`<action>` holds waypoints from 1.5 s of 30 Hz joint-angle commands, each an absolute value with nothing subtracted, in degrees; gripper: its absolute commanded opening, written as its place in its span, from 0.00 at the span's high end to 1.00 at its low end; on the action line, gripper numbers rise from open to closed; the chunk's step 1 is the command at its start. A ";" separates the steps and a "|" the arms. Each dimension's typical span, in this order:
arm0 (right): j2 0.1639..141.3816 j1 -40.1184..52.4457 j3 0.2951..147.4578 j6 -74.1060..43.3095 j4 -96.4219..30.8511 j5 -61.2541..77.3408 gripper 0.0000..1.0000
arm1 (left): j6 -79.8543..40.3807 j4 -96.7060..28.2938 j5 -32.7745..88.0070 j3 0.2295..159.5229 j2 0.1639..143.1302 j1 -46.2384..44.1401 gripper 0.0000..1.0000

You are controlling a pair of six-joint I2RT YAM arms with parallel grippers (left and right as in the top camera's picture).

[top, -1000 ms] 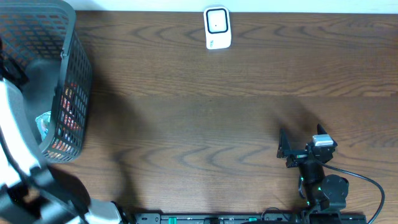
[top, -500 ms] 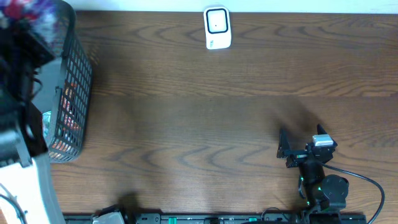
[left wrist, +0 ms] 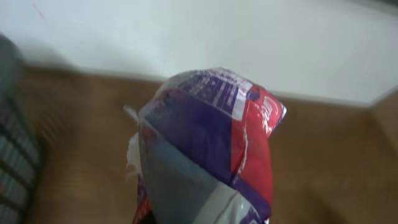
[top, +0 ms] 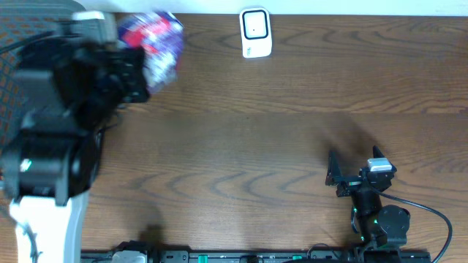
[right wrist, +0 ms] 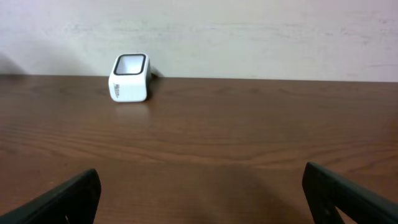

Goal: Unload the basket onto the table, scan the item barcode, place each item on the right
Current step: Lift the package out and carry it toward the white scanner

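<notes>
The packet point(top: 156, 48) is clear of the basket and the wood before the white scanner point(top: 245, 130) is open, so I should now move my left gripper to that wood and let go there.
The item is a crinkled purple, red and white packet point(top: 155, 45), held in the air over the table's far left. My left gripper point(top: 141, 69) is shut on it, and the arm is blurred. In the left wrist view the packet point(left wrist: 211, 143) fills the middle and hides the fingers. I cannot make out a barcode on it. The white scanner point(top: 256, 33) stands at the far edge, to the right of the packet, and shows in the right wrist view point(right wrist: 129, 78) too. My right gripper point(top: 355, 161) rests open near the front right, nothing between its fingers point(right wrist: 68, 196).
A dark mesh basket point(left wrist: 12, 155) sits at the far left, mostly hidden under my left arm in the overhead view. Brown wooden tabletop point(top: 241, 146) stretches between the two arms. A pale wall point(right wrist: 249, 31) runs behind the scanner.
My left arm has risen out of the basket and swung right toward the scanner, carrying the packet. The right arm has not moved.
</notes>
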State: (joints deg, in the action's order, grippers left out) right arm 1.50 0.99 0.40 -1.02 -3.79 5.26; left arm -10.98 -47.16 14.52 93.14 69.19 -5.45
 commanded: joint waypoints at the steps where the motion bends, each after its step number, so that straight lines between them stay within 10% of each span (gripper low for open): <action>1: 1.41 0.80 0.34 -1.65 -3.99 5.02 0.01 | -12.88 -50.61 15.22 93.60 74.26 -8.95 0.93; 45: 1.41 0.80 0.34 -1.65 -3.99 5.02 0.01 | -31.88 -53.71 -24.49 93.58 112.86 -30.00 0.93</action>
State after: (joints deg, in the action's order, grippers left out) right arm 1.50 0.99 0.40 -1.02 -3.77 5.26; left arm -30.68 -53.63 -22.39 93.14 111.00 -28.56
